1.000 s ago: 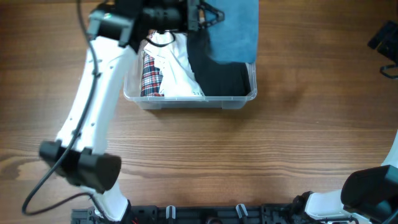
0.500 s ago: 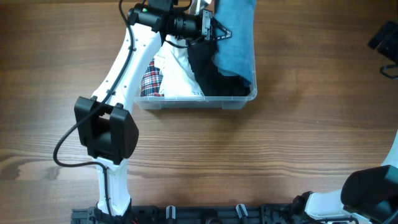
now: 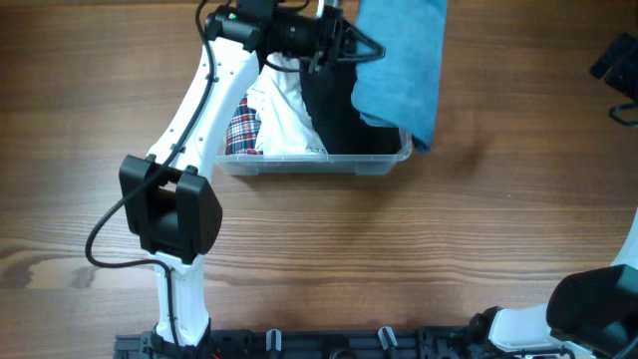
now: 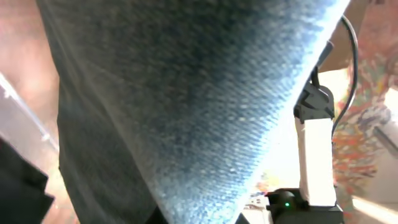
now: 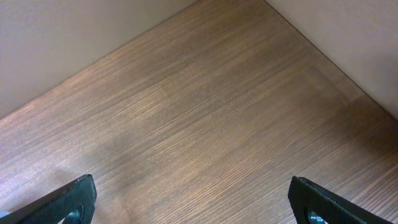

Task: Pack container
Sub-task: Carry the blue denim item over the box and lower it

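Observation:
The blue denim garment is hanging out past the container's rim (image 3: 406, 146). Next, my left gripper puts it on top of the black garment (image 3: 337, 112) and then pushes it down with closed fingers.
The clear container (image 3: 311, 161) stands at the table's far middle. Inside it lie a plaid shirt (image 3: 240, 131), a white garment (image 3: 289, 112) and a black garment (image 3: 344, 115). Above its far right part my left gripper (image 3: 349, 45) is shut on a blue denim garment (image 3: 404, 60). The denim hangs out past the container's right rim. In the left wrist view the denim (image 4: 186, 93) fills the middle of the picture and hides most of the jaws. My right gripper (image 5: 196, 205) is open over bare wood, with nothing between its fingers (image 5: 74, 199).
My right gripper is held over the table's far right edge. The right arm's base (image 3: 596, 302) sits at the front right corner. The left arm's link (image 3: 171, 214) stands over the table in front of the container's left side.
The left gripper has swung to the right with the denim. The denim, which hung over the container's right half, now reaches past its right rim. The right arm has not moved.

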Controlling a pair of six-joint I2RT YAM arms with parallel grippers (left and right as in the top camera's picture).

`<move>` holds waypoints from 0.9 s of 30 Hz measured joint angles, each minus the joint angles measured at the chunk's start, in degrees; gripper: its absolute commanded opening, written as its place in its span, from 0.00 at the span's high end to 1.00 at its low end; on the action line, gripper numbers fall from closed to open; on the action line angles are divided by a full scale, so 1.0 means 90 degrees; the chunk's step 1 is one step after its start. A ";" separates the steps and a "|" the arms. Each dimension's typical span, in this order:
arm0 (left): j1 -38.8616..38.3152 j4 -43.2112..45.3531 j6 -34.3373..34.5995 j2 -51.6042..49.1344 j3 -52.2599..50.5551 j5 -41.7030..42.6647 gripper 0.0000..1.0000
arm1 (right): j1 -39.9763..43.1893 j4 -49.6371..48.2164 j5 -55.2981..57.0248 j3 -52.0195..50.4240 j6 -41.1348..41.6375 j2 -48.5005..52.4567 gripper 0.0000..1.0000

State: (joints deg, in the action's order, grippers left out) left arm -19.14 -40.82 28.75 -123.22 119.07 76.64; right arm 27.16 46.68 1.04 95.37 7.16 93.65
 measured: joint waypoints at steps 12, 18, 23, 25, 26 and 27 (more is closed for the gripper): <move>0.0435 -0.1972 -0.1557 -0.0002 0.0000 -0.1880 0.96 | 0.0000 0.0002 0.0000 0.0000 0.0000 0.0000 0.00; 0.0381 -0.1926 -0.1763 -0.0007 0.0000 -0.2397 0.96 | 0.0000 0.0002 0.0000 0.0000 0.0000 0.0000 0.00; 0.0384 -0.1991 -0.1860 -0.0262 0.0005 -0.2715 0.96 | 0.0000 0.0002 0.0000 0.0000 0.0000 0.0000 0.00; 0.0410 -0.2069 -0.1909 -0.0393 0.0005 -0.2953 0.96 | 0.0000 0.0002 0.0000 0.0000 0.0000 0.0000 0.00; 0.0427 -0.2093 -0.1933 -0.0420 0.0005 -0.3002 0.96 | 0.0000 0.0002 0.0000 0.0000 0.0000 0.0000 0.00; 0.0461 -0.2140 -0.1953 -0.0457 0.0005 -0.3104 0.96 | 0.0000 0.0002 0.0000 0.0000 0.0000 0.0000 0.00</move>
State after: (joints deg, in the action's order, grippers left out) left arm -14.98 -60.07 11.18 -127.33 119.11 48.71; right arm 27.16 46.70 1.04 95.37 7.16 93.65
